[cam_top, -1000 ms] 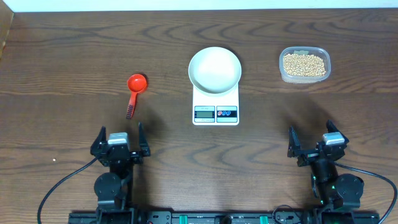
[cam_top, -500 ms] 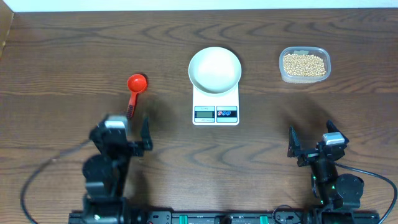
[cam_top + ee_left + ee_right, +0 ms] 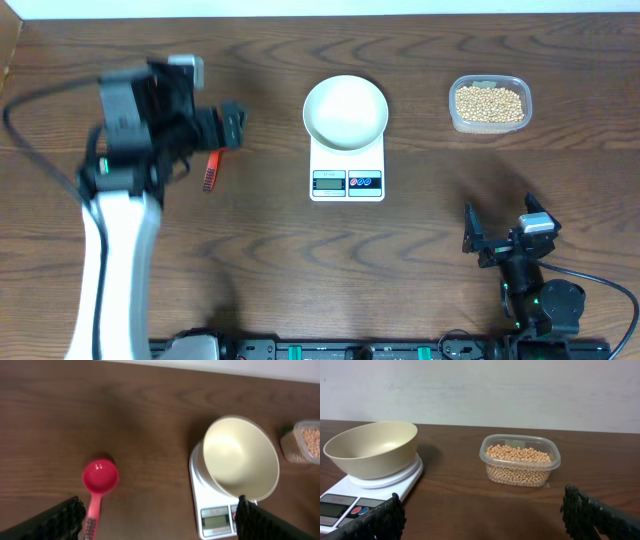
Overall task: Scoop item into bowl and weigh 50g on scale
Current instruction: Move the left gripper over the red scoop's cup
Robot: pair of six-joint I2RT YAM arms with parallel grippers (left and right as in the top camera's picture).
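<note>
The red scoop [image 3: 100, 477] lies cup up below my open left gripper, clear of the scale, so I should keep moving down until my fingers straddle the cup's rim [image 3: 84, 478].
The white bowl [image 3: 345, 110] stands on the white scale [image 3: 346, 162] at mid table. Beige beans [image 3: 488, 103], the item, fill a clear tub [image 3: 455, 118] at the back right. Raised over the left side, my left gripper [image 3: 190, 130] is open and holds nothing. It covers the cup of a red scoop [image 3: 210, 173], so only the handle shows from above. In the left wrist view the whole scoop [image 3: 100, 477] lies ahead of the left gripper [image 3: 157, 527], close to its left finger. My right gripper [image 3: 500, 238] rests open near the front edge, facing the beans [image 3: 519, 460].
The left wrist view shows the bowl [image 3: 240, 457] and scale [image 3: 215, 520] to the right of the scoop, and the tub [image 3: 306, 442] at the far right edge. Bare dark wood lies between the right gripper [image 3: 482, 520] and the tub.
My left arm has lifted from its rest near the front edge and swung back over the red scoop, staying open. The right arm has not moved.
</note>
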